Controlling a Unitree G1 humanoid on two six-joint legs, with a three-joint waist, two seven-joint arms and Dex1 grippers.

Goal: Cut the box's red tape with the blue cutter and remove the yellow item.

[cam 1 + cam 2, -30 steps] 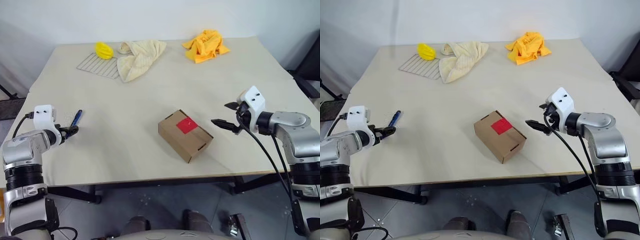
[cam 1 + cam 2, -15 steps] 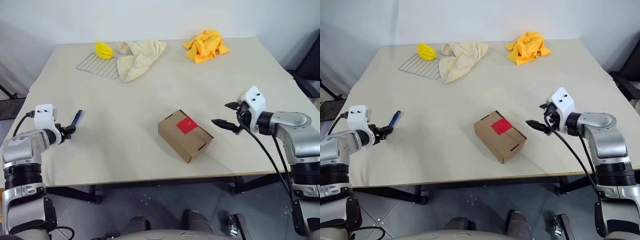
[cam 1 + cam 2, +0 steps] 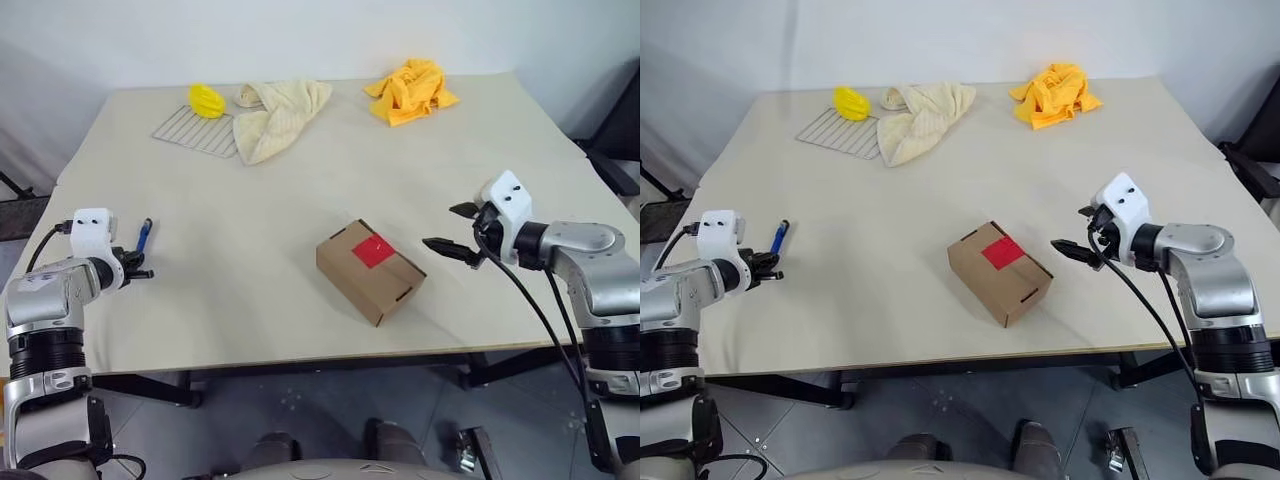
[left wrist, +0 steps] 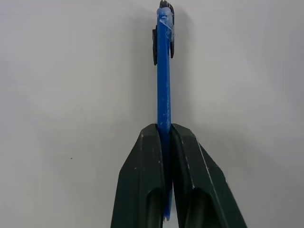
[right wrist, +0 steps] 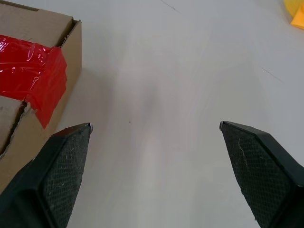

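I should lay the blue cutter down flat and take hold of it again before I bring it closer to the box, because it is standing on its narrow edge (image 4: 163, 85) in my left gripper.
The brown cardboard box (image 3: 371, 270) lies closed near the table's middle, with the red tape (image 3: 373, 250) across its top seam. At the table's left edge my left gripper (image 3: 140, 264) is shut on the blue cutter (image 3: 145, 234); in the left wrist view the slim blue cutter (image 4: 164, 85) runs out from between the two pressed fingers (image 4: 142, 185), dark tip away. My right gripper (image 3: 452, 229) hangs open just right of the box, nothing between its fingers (image 5: 66, 166); the box corner and red tape (image 5: 33, 66) show beside one of them. The yellow item is on the wire rack.
At the table's back lie a wire rack (image 3: 196, 131) with a bright yellow ridged object (image 3: 207, 99), a cream towel (image 3: 275, 115) and an orange-yellow cloth (image 3: 411, 90). The beige table (image 3: 250, 300) has open room in front of and around the box.
My left gripper has shut on the blue cutter, which swung from slanted to more in line with the fingers. The right arm and the box have not moved.
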